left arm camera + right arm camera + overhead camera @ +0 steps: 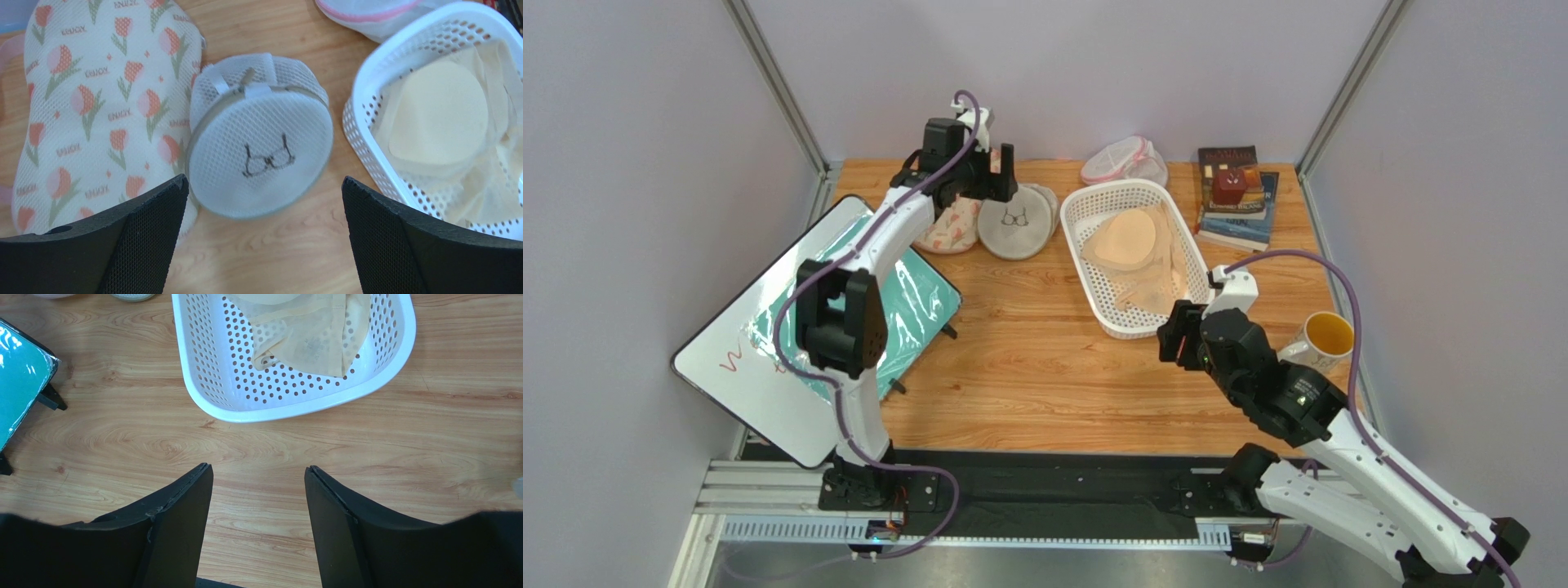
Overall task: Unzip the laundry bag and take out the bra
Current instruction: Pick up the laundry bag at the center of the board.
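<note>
The loose mesh (1049, 197) sags out behind the bag's flat icon side, so I expect the laundry bag (1016, 224) to drag its creasing body behind as I pull the bag's rim.
The laundry bag (1016, 222) is a round cream mesh bag with a black bra icon, lying zipped at the back of the table. It also shows in the left wrist view (261, 138), with its zip pull and tab on its far side. The mustard bra is hidden. My left gripper (989, 165) hangs above the bag, open and empty (264, 193). My right gripper (1176, 333) is open and empty over bare wood near the basket's front end (258, 471).
An oval bag with an orange flower pattern (92, 104) lies left of the round bag. A white basket (1081, 214) holds a pale peach bra (1127, 241). A pink-trimmed mesh bag (1122, 159), books (1234, 196), a mug (1323, 338) and a tilted whiteboard (817, 331) stand around.
</note>
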Robot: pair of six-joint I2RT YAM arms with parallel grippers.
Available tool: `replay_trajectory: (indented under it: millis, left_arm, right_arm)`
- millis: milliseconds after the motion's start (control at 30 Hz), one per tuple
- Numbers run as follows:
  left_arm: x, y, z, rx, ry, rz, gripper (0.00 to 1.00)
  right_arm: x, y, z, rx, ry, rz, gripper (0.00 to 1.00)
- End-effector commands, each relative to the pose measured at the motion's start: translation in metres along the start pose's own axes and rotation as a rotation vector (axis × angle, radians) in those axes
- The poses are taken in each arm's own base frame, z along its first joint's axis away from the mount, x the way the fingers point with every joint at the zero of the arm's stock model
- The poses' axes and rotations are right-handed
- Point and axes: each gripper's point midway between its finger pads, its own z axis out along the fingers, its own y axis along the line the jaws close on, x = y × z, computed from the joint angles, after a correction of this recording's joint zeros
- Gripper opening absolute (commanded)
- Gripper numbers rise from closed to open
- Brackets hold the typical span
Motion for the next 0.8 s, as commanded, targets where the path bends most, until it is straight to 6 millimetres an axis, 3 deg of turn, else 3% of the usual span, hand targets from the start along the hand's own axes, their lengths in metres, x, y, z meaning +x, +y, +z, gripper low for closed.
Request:
replay_trajectory:
  millis: [0,100,133,167,300,367,500,533,600,633,667,767]
  left_arm:
    - [-0.014,0.021,0.041,0.130,-0.032,-0.070,1.00]
    - [-0.002,0.040,0.069,0.147,0.003,-0.102,1.00]
    - [-0.009,0.041,0.074,0.148,-0.010,-0.089,1.00]
    - [0.007,0.045,0.086,0.145,0.034,-0.092,1.00]
    - [0.019,0.066,0.103,0.055,0.049,-0.080,1.00]
    - [0.027,0.063,0.109,0.088,0.060,-0.083,1.00]
    - [0.036,0.055,0.111,0.137,0.078,-0.120,1.00]
    - [0.047,0.051,0.111,0.152,0.099,-0.135,0.99]
    - [0.035,0.046,0.103,0.168,0.052,-0.150,0.97]
    - [0.047,0.045,0.102,0.169,0.067,-0.166,0.97]
    - [0.037,0.043,0.097,0.174,0.037,-0.167,0.96]
    - [0.044,0.037,0.095,0.207,0.061,-0.185,0.92]
  right_arm:
    - [-0.017,0.014,-0.001,-0.053,-0.044,0.009,0.63]
    - [-0.019,0.014,-0.001,-0.055,-0.046,0.002,0.63]
    - [-0.020,0.015,-0.001,-0.057,-0.050,0.002,0.63]
    - [-0.021,0.015,-0.001,-0.057,-0.050,-0.002,0.63]
    - [-0.023,0.015,-0.001,-0.057,-0.054,-0.005,0.64]
    - [-0.022,0.014,0.000,-0.050,-0.052,-0.014,0.64]
    - [-0.023,0.014,0.002,-0.041,-0.057,-0.013,0.64]
    - [-0.022,0.015,0.003,-0.042,-0.053,-0.013,0.64]
    - [-0.019,0.017,0.005,-0.049,-0.043,-0.015,0.65]
    - [-0.020,0.017,0.006,-0.050,-0.044,-0.013,0.65]
    - [-0.019,0.017,0.006,-0.048,-0.044,-0.012,0.65]
    - [-0.019,0.018,0.007,-0.052,-0.039,-0.010,0.65]
